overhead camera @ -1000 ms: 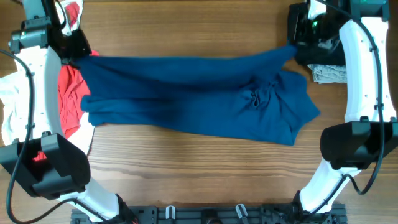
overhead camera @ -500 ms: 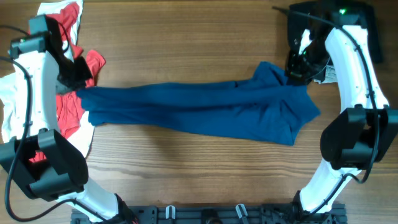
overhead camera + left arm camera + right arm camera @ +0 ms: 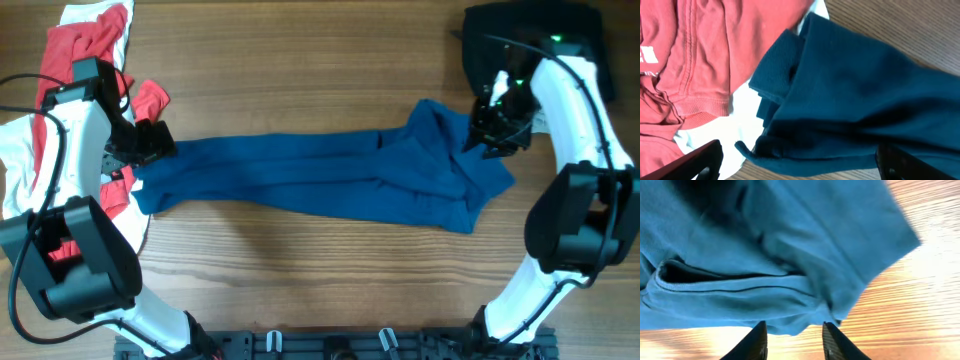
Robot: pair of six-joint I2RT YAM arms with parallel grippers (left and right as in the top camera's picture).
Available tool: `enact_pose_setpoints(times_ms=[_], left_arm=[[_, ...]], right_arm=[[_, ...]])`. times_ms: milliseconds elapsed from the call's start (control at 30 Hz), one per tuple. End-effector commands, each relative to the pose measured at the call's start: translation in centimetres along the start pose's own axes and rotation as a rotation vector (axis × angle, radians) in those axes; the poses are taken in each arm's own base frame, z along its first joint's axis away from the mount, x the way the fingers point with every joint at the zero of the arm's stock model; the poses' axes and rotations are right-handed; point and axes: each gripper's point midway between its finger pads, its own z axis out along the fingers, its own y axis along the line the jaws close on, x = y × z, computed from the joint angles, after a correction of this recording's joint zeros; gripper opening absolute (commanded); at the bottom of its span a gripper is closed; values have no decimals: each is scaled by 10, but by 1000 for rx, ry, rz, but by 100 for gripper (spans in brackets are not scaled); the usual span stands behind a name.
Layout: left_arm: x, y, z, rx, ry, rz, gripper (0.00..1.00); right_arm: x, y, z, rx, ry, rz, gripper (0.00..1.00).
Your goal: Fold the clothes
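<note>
Next, I grip the doubled-up corner with my left gripper and pull it clear of the heap before folding, because the dark blue T-shirt's end lies bunched up over the white garment.
The dark blue T-shirt lies on the wooden table as a long, bunched band running left to right. My left gripper sits at its left end, jaws wide open. In the left wrist view the shirt's ribbed edge lies loose between the spread fingers of that gripper. My right gripper hovers over the shirt's crumpled right end. Its view shows the blue hem just beyond the parted tips of that gripper, with wood showing between them.
More clothes are heaped at the table's left edge: a red garment and a white one beneath it. A black cloth lies at the back right corner. Bare wood runs in front of the shirt.
Both grippers were shut on the shirt's ends, holding it stretched and raised. They have lowered it and opened, and the shirt has dropped into a narrower band.
</note>
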Motion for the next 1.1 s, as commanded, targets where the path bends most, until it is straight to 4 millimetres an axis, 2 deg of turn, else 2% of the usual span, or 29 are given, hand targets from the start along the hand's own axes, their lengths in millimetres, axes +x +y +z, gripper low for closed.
enact_pose_setpoints(times_ms=[0, 33, 67, 100, 133, 267, 333, 433, 467, 500, 533, 567, 600, 700, 800, 933, 1067], left_arm=[[-10, 0, -11, 6, -41, -25, 100], [-12, -1, -13, 13, -50, -25, 100], [-16, -5, -18, 35, -64, -25, 100], [-19, -9, -24, 60, -77, -23, 100], [-21, -14, -28, 87, -88, -20, 100], [-17, -32, -33, 196, -77, 15, 99], [-13, -33, -31, 203, -60, 15, 100], [-12, -27, -29, 205, -49, -7, 100], [-12, -24, -29, 209, -48, -17, 100], [-13, -20, -29, 212, -45, -31, 100], [-13, -14, -28, 210, -41, -46, 100], [-12, -9, -28, 209, -35, -62, 100], [-10, -1, -28, 216, -21, -88, 100], [-6, 6, -29, 302, 0, -88, 100], [-1, 21, -14, 312, 6, -94, 100], [-4, 23, 11, 377, -29, -126, 100], [-11, 24, 27, 385, -78, -124, 100]], right_arm=[[-2, -13, -34, -65, -108, -42, 46], [-3, -17, -37, -70, -122, -48, 49], [-5, -23, -40, -71, -133, -55, 57], [-5, -26, -40, -76, -136, -67, 61], [-4, -23, -41, -104, -134, -115, 64], [0, 6, -43, -223, -136, -256, 70], [3, 21, -43, -252, -135, -301, 70], [9, 56, -40, -278, -133, -387, 70], [9, 65, -38, -277, -136, -385, 68], [9, 75, -36, -278, -144, -386, 60], [8, 84, -33, -280, -152, -392, 47], [7, 93, -29, -283, -161, -392, 29], [6, 102, -22, -287, -166, -390, 4], [12, 118, -2, -296, -156, -413, 4], [20, 124, 14, -290, -132, -436, 5], [20, 124, 16, -289, -132, -438, 7], [19, 122, 16, -278, -133, -437, 8]])
